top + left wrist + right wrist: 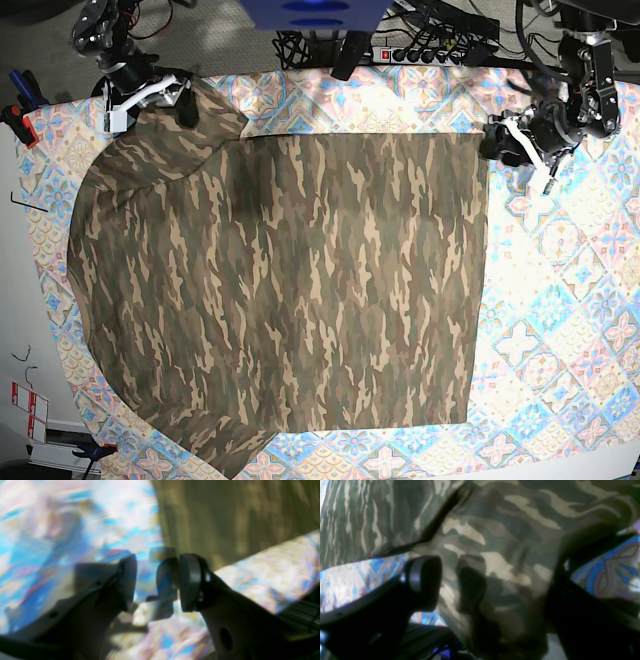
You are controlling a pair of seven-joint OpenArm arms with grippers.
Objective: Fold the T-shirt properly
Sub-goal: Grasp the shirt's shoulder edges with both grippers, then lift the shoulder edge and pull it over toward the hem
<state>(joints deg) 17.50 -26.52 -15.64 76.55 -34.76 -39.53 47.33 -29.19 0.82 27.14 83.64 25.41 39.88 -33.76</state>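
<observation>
The T-shirt is softly bunched up at the right gripper, so its near edge will fold over and the far part will stay flat as the robot carries that edge toward the hem.
The camouflage T-shirt lies spread flat across the tile-patterned tablecloth. In the base view my left gripper sits just right of the shirt's far right corner. The left wrist view shows the left gripper open with nothing between its pads, the T-shirt edge just beyond. At the shirt's far left corner my right gripper meets raised, bunched fabric. The right wrist view has the right gripper standing wide, with the T-shirt filling the gap and draping over one finger.
A power strip and cables run behind the table's far edge. A red clamp sits at the left edge. Bare tablecloth stretches along the right side and the front right of the shirt.
</observation>
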